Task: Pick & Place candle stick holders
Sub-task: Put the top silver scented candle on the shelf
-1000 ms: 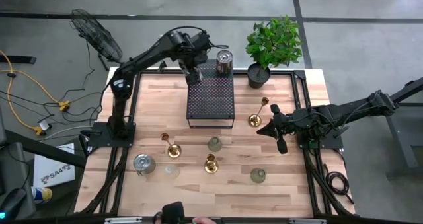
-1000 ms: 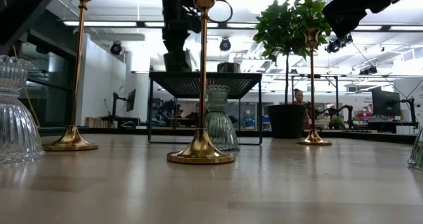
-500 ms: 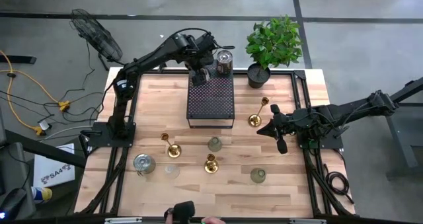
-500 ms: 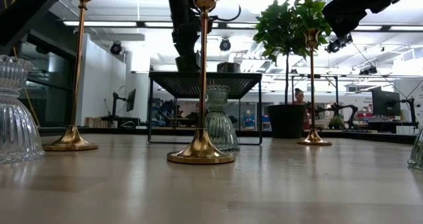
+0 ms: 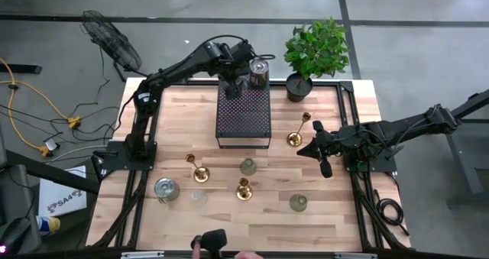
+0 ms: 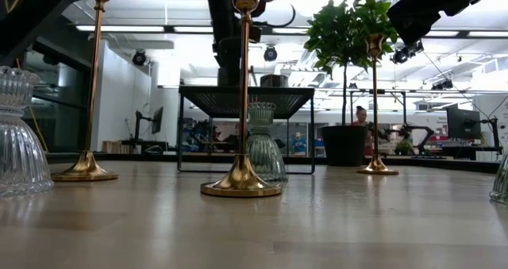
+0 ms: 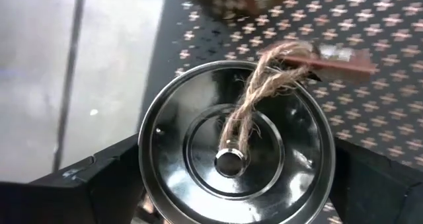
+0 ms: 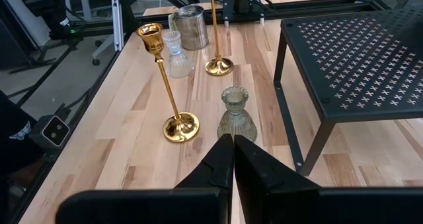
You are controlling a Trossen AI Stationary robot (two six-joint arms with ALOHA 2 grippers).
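A gap (image 7: 248, 37) separates the silvery round holder from the other silvery holder. My left gripper should lift clear, close, and nudge the near holder (image 7: 234, 145) over from its side.
A silvery round holder (image 5: 260, 72) with a knob and a twine loop (image 7: 254, 98) on top stands on the far end of the black perforated box (image 5: 243, 118). My left gripper (image 5: 238, 81) holds a second silvery holder beside it, one finger on either side of the holder (image 7: 234, 145). Three brass holders (image 5: 200, 170) (image 5: 244, 189) (image 5: 296, 134) stand on their round bases on the table. Glass cups (image 5: 248, 166) (image 5: 298, 203) (image 5: 199, 198) and a silvery cup (image 5: 166, 189) sit among them. My right gripper (image 5: 325, 167) waits shut at the right.
A potted green plant (image 5: 315, 53) stands at the far right of the box. The box stands on thin legs (image 6: 181, 130), with room under it. In the right wrist view a brass holder (image 8: 178, 125) and a glass cup (image 8: 234, 118) stand just ahead of my right gripper (image 8: 233, 151).
My left gripper has moved toward the table's right edge along the far end of the box, up to the silvery holder, sinking a little and tipping further downward. The holder between its fingers has moved along with it.
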